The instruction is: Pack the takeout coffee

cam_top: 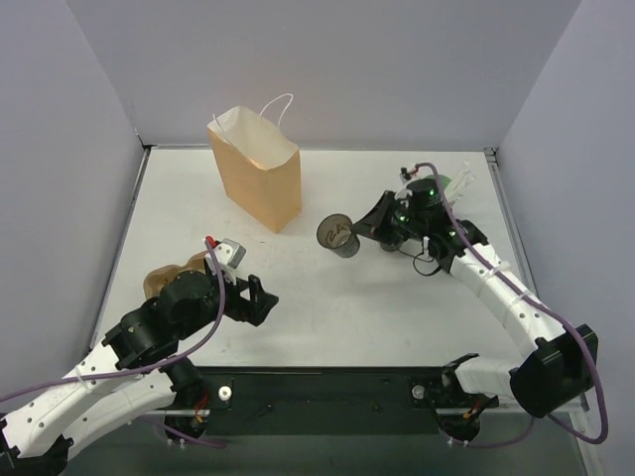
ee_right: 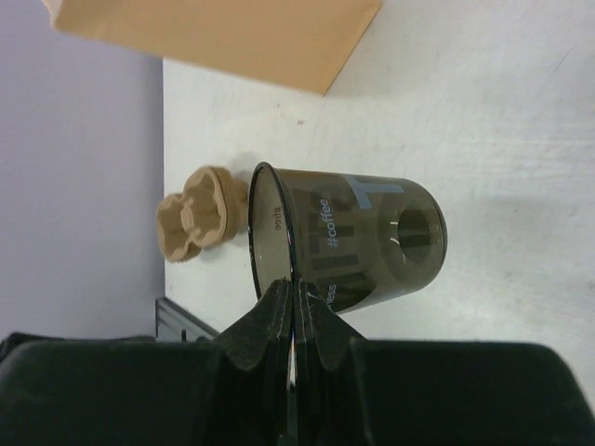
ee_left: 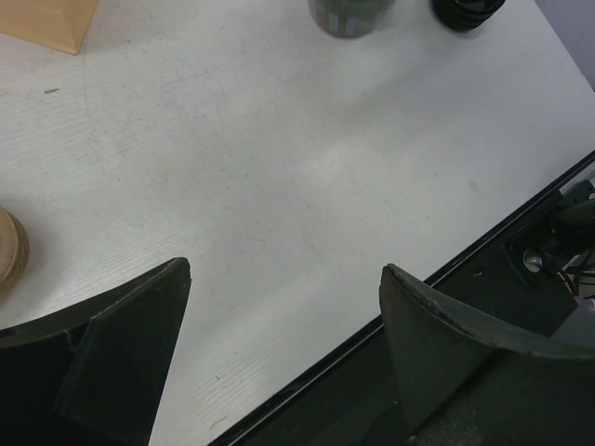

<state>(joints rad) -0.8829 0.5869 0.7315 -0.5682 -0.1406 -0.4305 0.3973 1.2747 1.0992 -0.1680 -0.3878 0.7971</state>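
Note:
The cup's opening (cam_top: pixel 334 231) is up and the table before the black bar (cam_top: pixel 332 305) is clear, so my right gripper should keep lowering the cup there until the cup's base stands flat.
The takeout coffee (cam_top: pixel 337 235) is a small dark cup with "#coffee" printed on its side (ee_right: pixel 353 242); its mouth is uncovered and no lid shows on it. My right gripper (cam_top: pixel 361 236) (ee_right: pixel 295 295) is shut on the cup's rim, one finger inside and one outside. The cup is held up off the table. The tan paper bag (cam_top: pixel 256 169) stands open behind and left of the cup. My left gripper (cam_top: pixel 260 297) (ee_left: pixel 286 269) hangs open over bare table near the front edge, nothing between its fingers. The cup's base (ee_left: pixel 349 14) shows at the top of the left wrist view.
A brown pulp cup tray (cam_top: pixel 164 281) (ee_right: pixel 195 223) lies at the left, beside my left arm. A pale green cup with white sticks (cam_top: pixel 451 185) stands behind my right wrist. Grey walls close in the table on three sides; a black rail (ee_left: pixel 483 251) runs along the front edge.

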